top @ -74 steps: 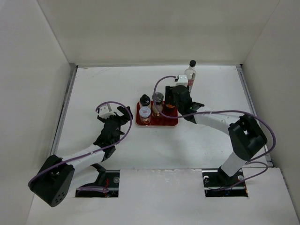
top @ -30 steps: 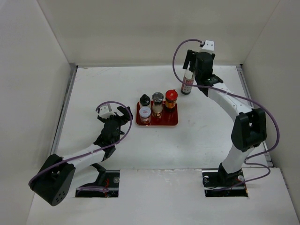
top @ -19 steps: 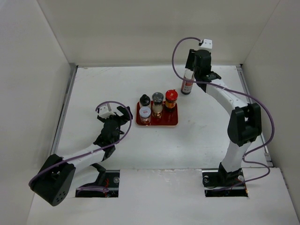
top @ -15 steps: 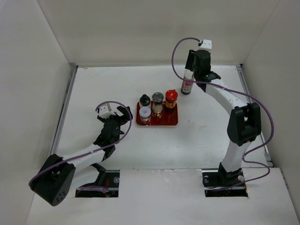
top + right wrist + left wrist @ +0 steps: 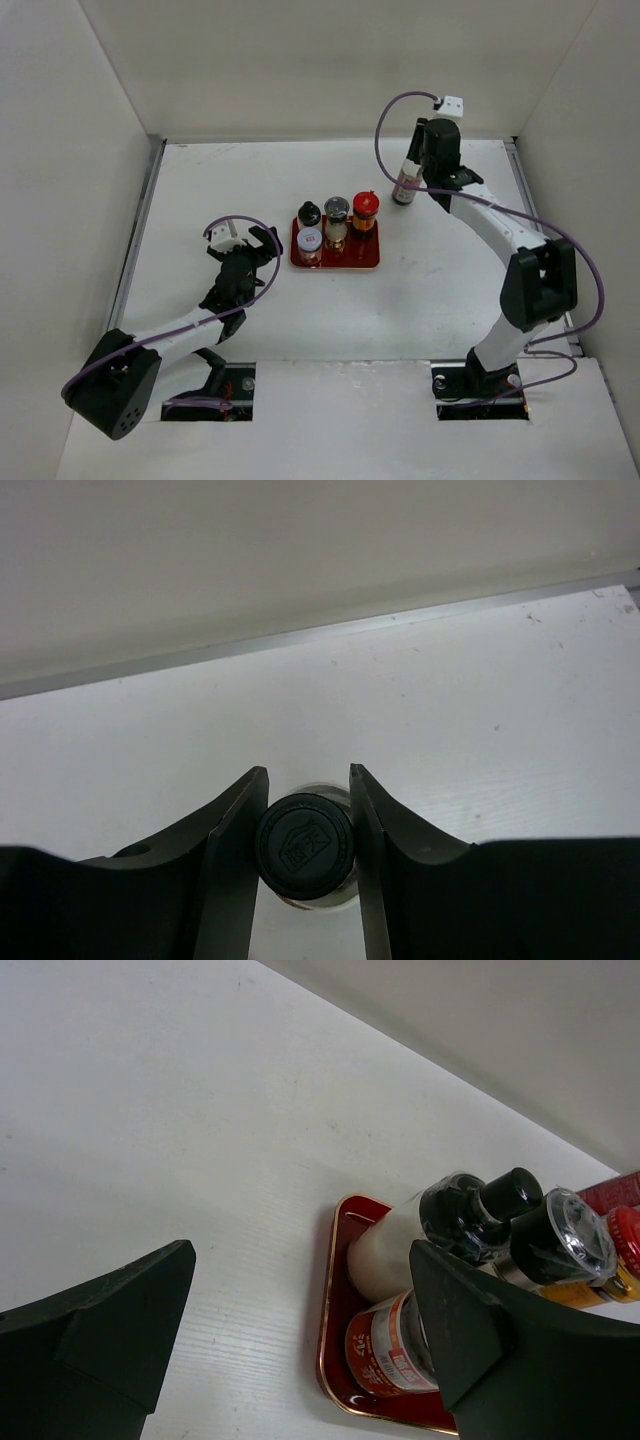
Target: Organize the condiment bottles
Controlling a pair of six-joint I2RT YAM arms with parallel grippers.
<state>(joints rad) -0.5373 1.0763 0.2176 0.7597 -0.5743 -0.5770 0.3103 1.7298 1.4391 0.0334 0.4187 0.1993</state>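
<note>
The tray spot (image 5: pixel 345 257) next to the white-lidded jar is free for the tall bottle (image 5: pixel 407 183). I keep carrying the bottle there with my right gripper until its base rests inside.
The tall clear bottle (image 5: pixel 406 186) with a red label is held off the table, behind and to the right of the red tray (image 5: pixel 338 263). My right gripper (image 5: pixel 419 160) is shut on its black cap (image 5: pixel 305 845), one finger on each side. On the tray stand a short black-capped bottle (image 5: pixel 309 213), a white-lidded jar (image 5: pixel 309 240), a grey-capped shaker (image 5: pixel 337 212) and a red-capped jar (image 5: pixel 366 208). My left gripper (image 5: pixel 262 242) hangs open just left of the tray, holding nothing. In the left wrist view the left gripper (image 5: pixel 300 1255) faces the white-lidded jar (image 5: pixel 385 1345) and the tray's rim (image 5: pixel 330 1360).
White walls close the table in at the back and on both sides. A metal strip (image 5: pixel 330 632) runs along the back wall's foot, close behind the tall bottle.
My right gripper has closed onto the tall bottle's cap. The gripper has moved up and across from over the tray to the bottle. The left arm has stayed still.
</note>
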